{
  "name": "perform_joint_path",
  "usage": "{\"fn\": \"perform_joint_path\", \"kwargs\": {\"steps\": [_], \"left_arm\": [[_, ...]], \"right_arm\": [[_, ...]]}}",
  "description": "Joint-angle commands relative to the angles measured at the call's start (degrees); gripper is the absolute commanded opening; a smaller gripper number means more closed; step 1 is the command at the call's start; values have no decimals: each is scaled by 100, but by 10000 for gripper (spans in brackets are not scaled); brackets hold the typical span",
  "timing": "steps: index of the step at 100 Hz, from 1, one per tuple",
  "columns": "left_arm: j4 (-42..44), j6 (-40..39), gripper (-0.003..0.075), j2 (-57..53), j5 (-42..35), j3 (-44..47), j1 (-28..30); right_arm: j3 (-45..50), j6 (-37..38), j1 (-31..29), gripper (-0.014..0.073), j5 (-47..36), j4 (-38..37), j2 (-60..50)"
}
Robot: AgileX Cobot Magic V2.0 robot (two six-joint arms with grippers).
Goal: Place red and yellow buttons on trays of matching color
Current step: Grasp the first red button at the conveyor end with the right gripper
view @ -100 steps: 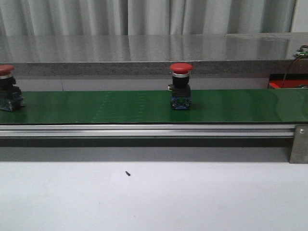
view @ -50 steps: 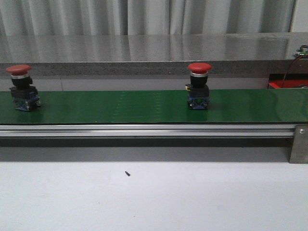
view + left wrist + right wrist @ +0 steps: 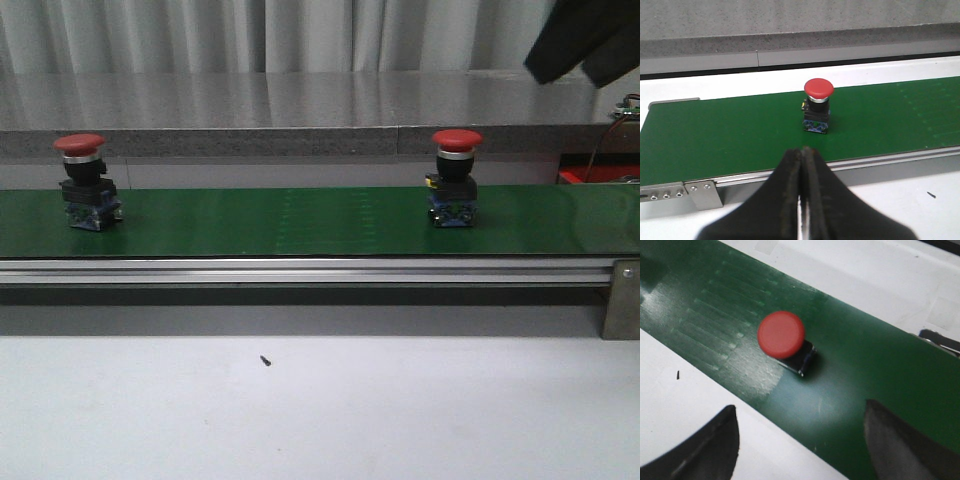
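Note:
A red piece (image 3: 585,174) can be seen behind the green belt, so I should expect a roomy red tray to be hidden there when I bring the red button over.
Two red buttons ride a green conveyor belt (image 3: 300,222). The left red button (image 3: 85,182) shows in the left wrist view (image 3: 817,105), standing upright beyond my left gripper (image 3: 802,151), which is shut and empty over the belt's near rail. The right red button (image 3: 455,180) lies below my right gripper (image 3: 800,412), whose jaws stand wide open above the belt's near edge, the button (image 3: 782,337) just beyond them. A dark part of the right arm (image 3: 582,40) hangs at the top right of the front view. Yellow buttons and trays are out of view.
An aluminium rail (image 3: 300,270) runs along the belt's near side, with a metal bracket (image 3: 622,298) at the right end. A grey counter (image 3: 300,110) stands behind the belt. A tiny black speck (image 3: 265,360) lies on the white table.
Both red buttons have travelled rightward along the belt. The right arm has come into the top right of the front view.

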Motion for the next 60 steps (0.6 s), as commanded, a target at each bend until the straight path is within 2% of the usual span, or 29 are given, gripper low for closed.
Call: {"fn": "perform_joint_path", "kwargs": {"steps": [1,24,60], "left_arm": [[-122,1,-20,28,-438,-154,-22],[-122,1,-19,28,-438,-154,-22],[-122,1,-20,28,-438,-154,-22]], "right_arm": [[-447,-95,53,521,-213,114,233],[-943,-95,53,521,-13,74,1026],[-1004,-95,57,515,-73,74,1487]]}}
